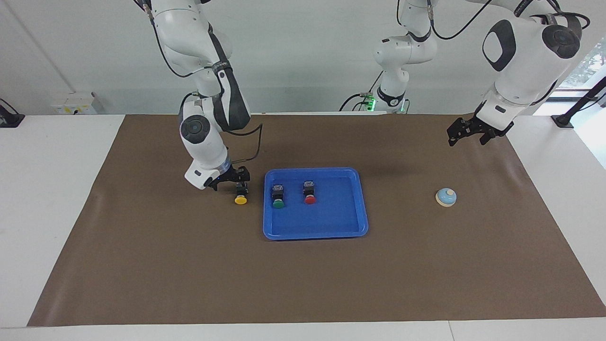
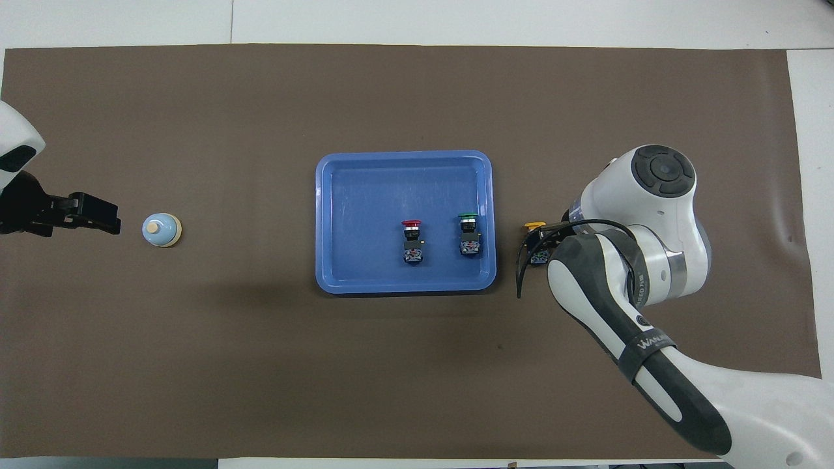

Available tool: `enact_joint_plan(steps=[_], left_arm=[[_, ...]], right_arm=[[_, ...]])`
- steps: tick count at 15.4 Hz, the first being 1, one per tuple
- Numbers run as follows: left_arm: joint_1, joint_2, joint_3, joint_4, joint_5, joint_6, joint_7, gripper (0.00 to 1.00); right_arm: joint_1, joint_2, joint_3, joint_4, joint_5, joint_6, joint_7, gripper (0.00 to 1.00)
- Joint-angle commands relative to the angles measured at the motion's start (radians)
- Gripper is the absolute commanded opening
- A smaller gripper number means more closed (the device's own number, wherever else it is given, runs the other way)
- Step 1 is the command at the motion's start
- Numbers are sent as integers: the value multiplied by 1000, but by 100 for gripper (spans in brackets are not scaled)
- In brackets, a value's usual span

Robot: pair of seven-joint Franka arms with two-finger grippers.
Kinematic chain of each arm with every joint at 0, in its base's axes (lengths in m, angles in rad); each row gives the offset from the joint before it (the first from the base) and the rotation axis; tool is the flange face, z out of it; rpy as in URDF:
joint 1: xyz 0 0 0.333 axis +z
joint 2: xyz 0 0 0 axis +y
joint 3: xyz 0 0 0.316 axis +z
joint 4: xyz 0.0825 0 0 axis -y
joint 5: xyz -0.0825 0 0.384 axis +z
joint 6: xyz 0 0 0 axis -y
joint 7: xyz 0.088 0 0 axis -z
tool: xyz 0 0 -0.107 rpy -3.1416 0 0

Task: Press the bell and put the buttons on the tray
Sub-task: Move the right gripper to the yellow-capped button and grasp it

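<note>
My right gripper should keep moving in gently until its open fingers are on both sides of the yellow button's black body (image 1: 241,191). The fingers are lined up with it and clear of the blue tray.
The blue tray (image 1: 316,227) (image 2: 404,158) lies mid-mat. In it the green button (image 1: 278,198) (image 2: 468,232) and the red button (image 1: 309,194) (image 2: 411,239) lie on their sides. The yellow button (image 1: 241,195) (image 2: 535,227) lies on its side on the mat beside the tray, toward the right arm's end. My right gripper (image 1: 230,180) is low and open right at the yellow button's body; in the overhead view the arm covers only part of it. The bell (image 1: 446,197) (image 2: 161,230) sits on the mat toward the left arm's end. My left gripper (image 1: 473,134) (image 2: 98,215) hangs open and empty above the mat, apart from the bell.
A brown mat (image 1: 303,284) covers most of the white table (image 1: 47,189). The right arm's elbow and forearm (image 2: 625,273) stretch over the mat beside the tray.
</note>
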Motion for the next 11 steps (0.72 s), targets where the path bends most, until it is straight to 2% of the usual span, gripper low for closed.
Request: enact_joint_plan(steps=[1,11], left_arm=[[0,2,1,16,-5,-19,-5,100],[0,2,3,16,-5,-19,-5,100]], right_arm=[[6,-28,15,-32,4,36,-5,100],[58,18,14,-38,4,90,34,100]])
